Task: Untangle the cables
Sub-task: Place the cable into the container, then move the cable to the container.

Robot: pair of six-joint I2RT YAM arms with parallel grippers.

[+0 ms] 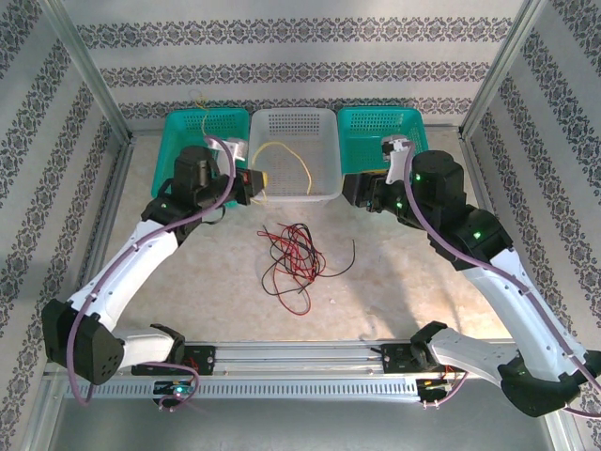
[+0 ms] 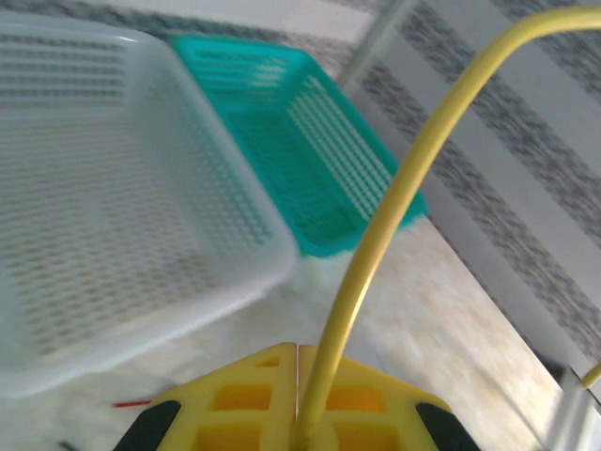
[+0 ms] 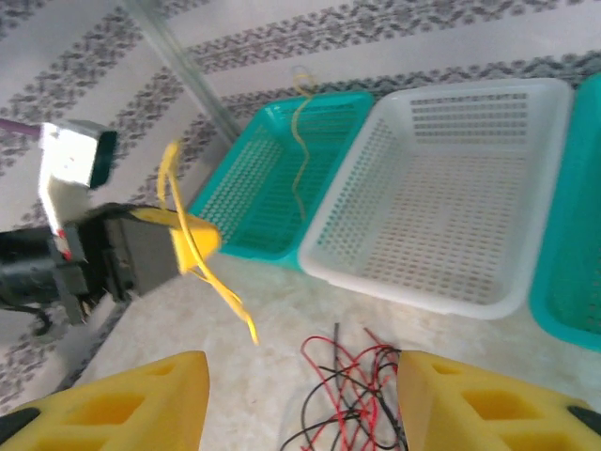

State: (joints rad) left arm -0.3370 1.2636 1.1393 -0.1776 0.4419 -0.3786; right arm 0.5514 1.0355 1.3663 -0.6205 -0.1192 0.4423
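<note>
The yellow cable in my left gripper curves over the white basket (image 1: 290, 151), so next my left gripper puts it down in the teal basket (image 1: 224, 128) that holds the other yellow cable.
My left gripper (image 1: 255, 181) (image 2: 299, 349) is shut on a yellow cable (image 2: 394, 202). That cable (image 1: 282, 148) arcs over the front of the white basket (image 1: 324, 127), and its loose end (image 3: 235, 305) dangles above the table. My right gripper (image 1: 355, 191) (image 3: 302, 368) stands open with nothing between its yellow fingers (image 3: 131, 404). It is across from the left gripper (image 3: 192, 240), near the white basket's front right corner. A tangle of red and black cables (image 1: 293, 258) (image 3: 362, 399) lies on the table in the middle. Another thin yellow cable (image 3: 300, 132) (image 1: 197, 105) rises from the left teal basket (image 1: 183, 132).
Three baskets stand in a row at the back: the left teal basket (image 3: 254, 188), the white basket (image 3: 451, 207) (image 2: 113, 188), and a right teal basket (image 1: 380, 122) (image 2: 310, 150). Metal frame posts and patterned walls enclose the table (image 1: 404, 282).
</note>
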